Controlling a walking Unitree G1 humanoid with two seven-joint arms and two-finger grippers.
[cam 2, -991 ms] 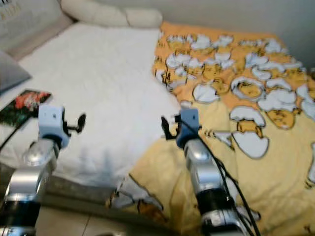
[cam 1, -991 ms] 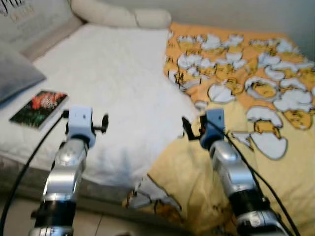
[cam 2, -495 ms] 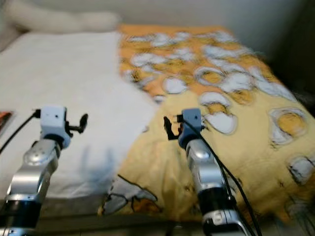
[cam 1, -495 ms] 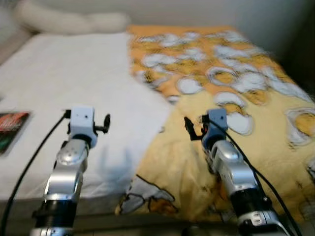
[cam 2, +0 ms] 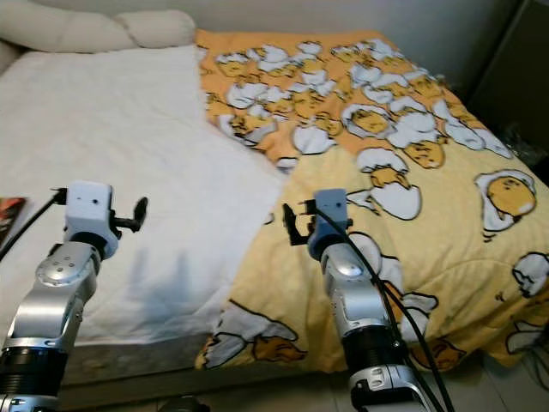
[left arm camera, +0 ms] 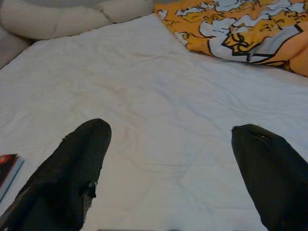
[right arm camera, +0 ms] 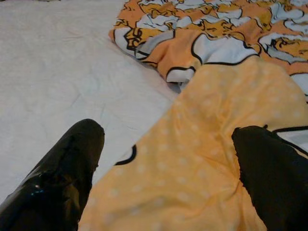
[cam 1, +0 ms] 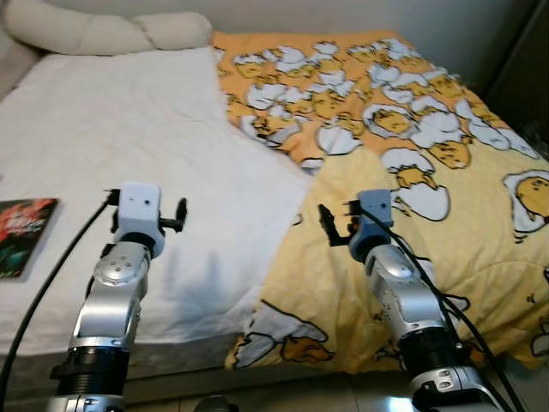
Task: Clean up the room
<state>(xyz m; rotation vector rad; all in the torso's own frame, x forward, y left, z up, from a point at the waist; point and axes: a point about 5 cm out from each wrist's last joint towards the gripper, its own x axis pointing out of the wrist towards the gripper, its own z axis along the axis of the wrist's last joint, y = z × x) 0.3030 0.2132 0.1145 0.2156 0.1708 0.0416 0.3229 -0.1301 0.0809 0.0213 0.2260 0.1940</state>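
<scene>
The yellow flap runs across the egg print (cam 1: 341, 141), so the blanket will open out toward the white sheet and show hidden eggs when I pull it.
A yellow and orange blanket (cam 1: 412, 129) printed with cartoon eggs covers the right half of the bed, its edge folded back diagonally over the white sheet (cam 1: 129, 129). A dark book (cam 1: 21, 236) with a red picture lies on the sheet at the left edge. My left gripper (left arm camera: 168, 130) hovers open over the bare sheet, with nothing between its fingers (left arm camera: 82, 163). My right gripper (right arm camera: 168, 130) is open above the blanket's folded edge, empty. Both arms reach forward at the bed's near side, left (cam 1: 141, 215) and right (cam 1: 356, 219).
A long cream pillow (cam 1: 103, 30) lies at the bed's head against the wall. A dark piece of furniture (cam 1: 525, 69) stands beyond the bed's right side. The blanket hangs over the near edge toward the floor (cam 1: 343, 396).
The camera has turned right: the book and pillow have slid left in view and more of the blanket shows. The blur has cleared. Both arms keep their pose.
</scene>
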